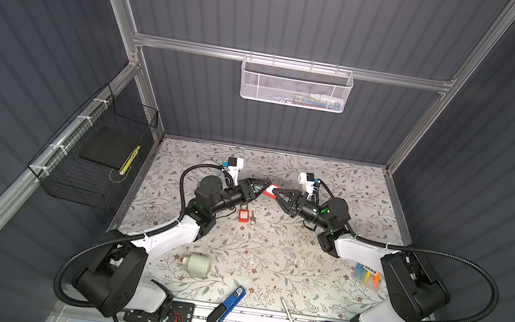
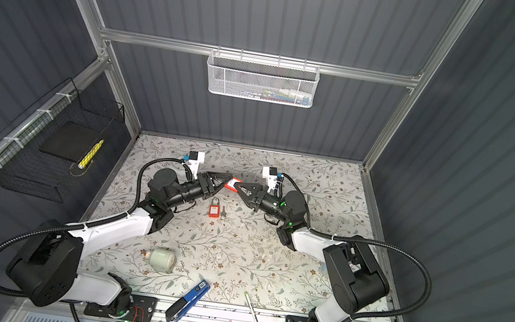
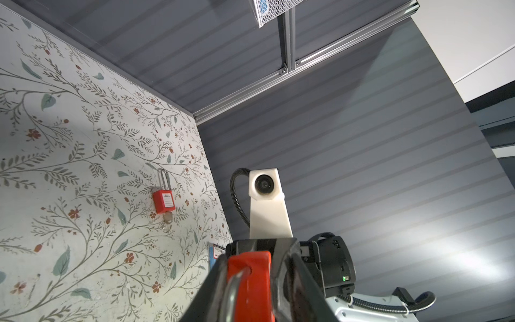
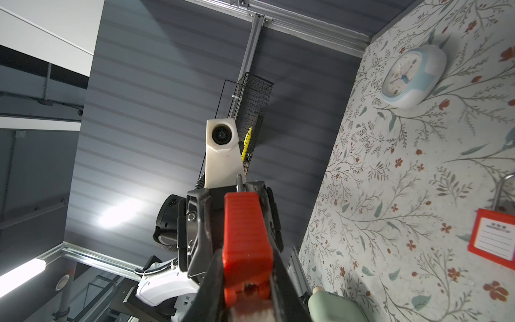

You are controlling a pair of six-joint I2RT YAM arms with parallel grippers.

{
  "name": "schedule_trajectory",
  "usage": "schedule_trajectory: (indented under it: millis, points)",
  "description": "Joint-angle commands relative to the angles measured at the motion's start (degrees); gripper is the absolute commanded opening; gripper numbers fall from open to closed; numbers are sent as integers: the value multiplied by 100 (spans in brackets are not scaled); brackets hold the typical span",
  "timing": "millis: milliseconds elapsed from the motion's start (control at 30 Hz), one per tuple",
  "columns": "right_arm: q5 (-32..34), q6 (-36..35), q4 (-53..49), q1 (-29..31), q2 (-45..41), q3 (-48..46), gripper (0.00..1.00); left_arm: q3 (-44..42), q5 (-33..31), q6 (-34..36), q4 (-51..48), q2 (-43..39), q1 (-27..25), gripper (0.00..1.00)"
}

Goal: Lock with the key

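Observation:
The red padlock is held by its keyhole end [image 4: 249, 290] in my right gripper, so my left gripper should grip the shackle end [image 3: 235, 288] squarely before my right gripper goes for the key.
Above the back middle of the table, both grippers meet around a red padlock [image 1: 269, 190] [image 2: 230, 184]. My right gripper [image 1: 274, 195] [image 4: 246, 256] is shut on its body [image 4: 245, 237], keyhole end towards the right wrist camera. My left gripper [image 1: 263, 186] [image 3: 252, 259] straddles the shackle [image 3: 232, 292] end, and its jaws stand wider than the padlock [image 3: 249, 278], open. Below them on the cloth lies another red padlock [image 1: 244, 215] [image 4: 493, 239] with a small key [image 1: 252, 216] beside it. The left wrist view shows a red padlock [image 3: 164, 200] lying flat with a key [image 3: 167, 218] at its base.
A green jar [image 1: 196, 264], a blue stapler [image 1: 226, 307] and a green pen [image 1: 292, 321] lie near the front edge. Highlighters [image 1: 365, 277] sit at the right. A clock [image 4: 412, 78] lies behind the left arm. A white mesh basket [image 1: 296, 85] and a black wire basket [image 1: 92, 156] hang on the walls.

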Motion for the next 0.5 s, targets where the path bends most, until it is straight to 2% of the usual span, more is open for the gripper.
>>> schedule_trajectory:
  millis: [0,133,267,367,467]
  points:
    - [-5,-18,214,25,-16,99,2,156,181,8,193,126,-18,41]
    - [-58,4,206,41,46,194,2,153,188,-9,225,165,-36,41]
    - [-65,4,197,80,89,205,2,180,207,-8,215,168,-36,34]
    - [-60,0,195,90,100,190,2,168,215,-8,225,179,-36,25]
    - [-56,-22,185,89,93,166,4,170,240,-14,254,171,-36,6]
